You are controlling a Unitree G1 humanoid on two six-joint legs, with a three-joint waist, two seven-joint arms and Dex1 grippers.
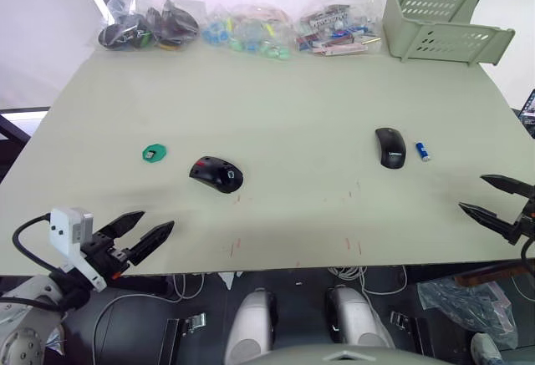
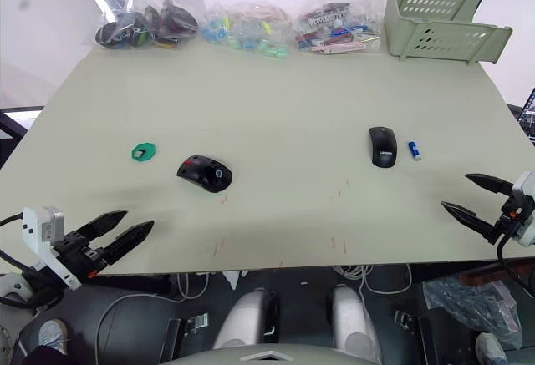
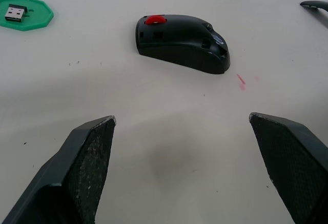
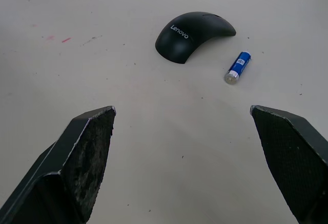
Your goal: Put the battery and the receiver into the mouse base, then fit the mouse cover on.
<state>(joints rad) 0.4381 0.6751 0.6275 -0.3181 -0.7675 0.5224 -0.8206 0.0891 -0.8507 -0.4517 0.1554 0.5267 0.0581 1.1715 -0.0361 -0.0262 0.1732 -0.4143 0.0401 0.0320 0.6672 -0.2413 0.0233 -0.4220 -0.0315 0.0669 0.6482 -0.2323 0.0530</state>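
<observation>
A pale-rimmed slot (image 1: 231, 174) is visible at the mouse base's end away (image 1: 216, 174) from the red, so the robot should expect an empty, slanted battery bay next to it.
The black mouse base (image 1: 216, 173) with red inside lies on the table, left of centre. The tiny receiver (image 3: 16, 12) rests on a green disc (image 1: 153, 153) to the base's left. To the right lies the smooth black mouse cover (image 1: 389, 146) with white lettering, and the small blue battery (image 1: 424, 150) sits just right of it. My left gripper (image 1: 142, 233) hovers open at the near left edge, short of the base. At the near right edge, my right gripper (image 1: 494, 197) is open too, nearer than the cover and battery. Both hold nothing.
Along the table's far edge lie several clear bags of small parts (image 1: 242, 27). A pale green plastic basket (image 1: 439, 22) stands at the far right corner. Faint red marks (image 1: 351, 244) dot the table near the front edge.
</observation>
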